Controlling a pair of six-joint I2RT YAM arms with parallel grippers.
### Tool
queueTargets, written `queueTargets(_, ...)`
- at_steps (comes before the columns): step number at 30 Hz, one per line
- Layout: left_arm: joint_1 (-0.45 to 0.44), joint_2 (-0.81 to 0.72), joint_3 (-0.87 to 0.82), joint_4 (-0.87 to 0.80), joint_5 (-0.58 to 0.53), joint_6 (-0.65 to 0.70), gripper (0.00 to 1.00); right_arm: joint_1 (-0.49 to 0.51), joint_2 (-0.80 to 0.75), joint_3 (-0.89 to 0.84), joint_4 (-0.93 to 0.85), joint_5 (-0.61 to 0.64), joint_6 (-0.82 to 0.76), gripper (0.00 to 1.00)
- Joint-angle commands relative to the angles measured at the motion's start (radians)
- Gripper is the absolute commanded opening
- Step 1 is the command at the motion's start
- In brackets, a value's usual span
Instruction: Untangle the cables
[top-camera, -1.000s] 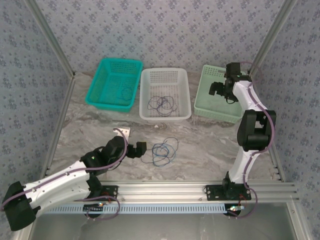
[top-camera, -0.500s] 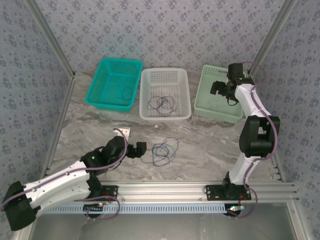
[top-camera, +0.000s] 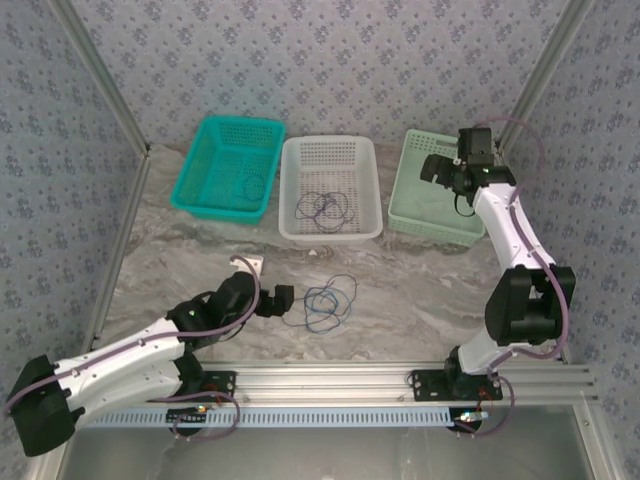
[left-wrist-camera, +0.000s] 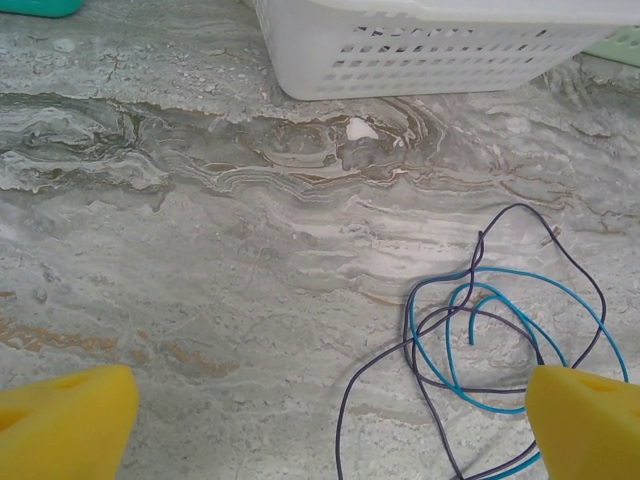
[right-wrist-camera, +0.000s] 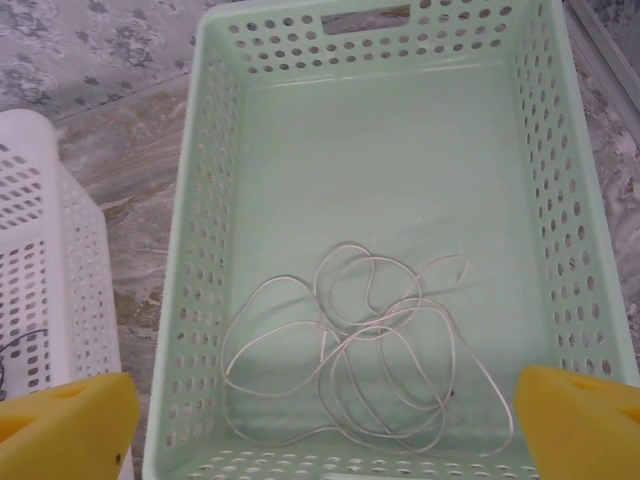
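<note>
My right gripper should keep going toward that loop and close there, since the dark purple cable's outer loop is clear of the blue cable.
A tangle of thin blue and dark purple cables (top-camera: 330, 300) lies on the marble table, just right of my left gripper (top-camera: 283, 300). In the left wrist view the loops (left-wrist-camera: 500, 340) sit beside the right yellow finger (left-wrist-camera: 585, 420), and my left gripper (left-wrist-camera: 325, 430) stands open over bare stone. My right gripper (top-camera: 432, 170) hovers open over the light green basket (top-camera: 410, 215). Below it a pale whitish cable (right-wrist-camera: 370, 350) lies coiled on the basket floor, between the spread fingers of my right gripper (right-wrist-camera: 325, 430) and untouched.
A white basket (top-camera: 290, 190) in the back middle holds more dark cables (top-camera: 325, 207). A teal basket (top-camera: 190, 180) at the back left holds a thin dark cable (top-camera: 250, 185). The white basket's wall (left-wrist-camera: 430, 60) stands ahead of the left gripper. A metal rail runs along the near edge.
My right arm has stretched out, its elbow swinging right and down, with the gripper drifting slightly back over the green basket. The left arm and the table cables have barely moved.
</note>
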Motion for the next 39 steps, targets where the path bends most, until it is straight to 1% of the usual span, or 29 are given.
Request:
queueTargets(1,0.005,0.007,0.036,-0.010,-0.018,-0.013,0.99,0.032,-0.052,-0.023,0.006,0.026,0.000,0.99)
queueTargets(10,0.005,0.007,0.032,-0.018,-0.036,-0.023,1.00,0.167,-0.166,-0.128,0.057,0.069,-0.035,0.99)
queueTargets(13,0.005,0.003,0.031,-0.036,-0.053,-0.036,1.00,0.228,-0.219,-0.189,0.092,0.020,-0.071,0.97)
queueTargets(16,0.004,-0.003,0.026,-0.043,-0.060,-0.042,0.99,0.287,-0.263,-0.240,0.101,0.006,-0.092,0.94)
queueTargets(19,0.005,-0.017,0.019,-0.046,-0.063,-0.045,0.99,0.327,-0.296,-0.294,0.098,-0.039,-0.106,0.91)
queueTargets(24,0.006,-0.051,0.011,-0.071,-0.084,-0.052,0.99,0.401,-0.377,-0.374,0.102,-0.056,-0.114,0.88)
queueTargets(29,0.010,-0.066,-0.003,-0.048,-0.104,-0.063,1.00,0.490,-0.453,-0.453,0.122,-0.072,-0.089,0.86)
queueTargets(34,0.017,-0.040,0.010,-0.049,-0.113,-0.082,0.99,0.615,-0.439,-0.489,0.075,-0.068,-0.035,0.85)
queueTargets(39,0.017,-0.040,0.009,-0.069,-0.104,-0.088,1.00,0.684,-0.438,-0.571,0.103,-0.068,0.053,0.82)
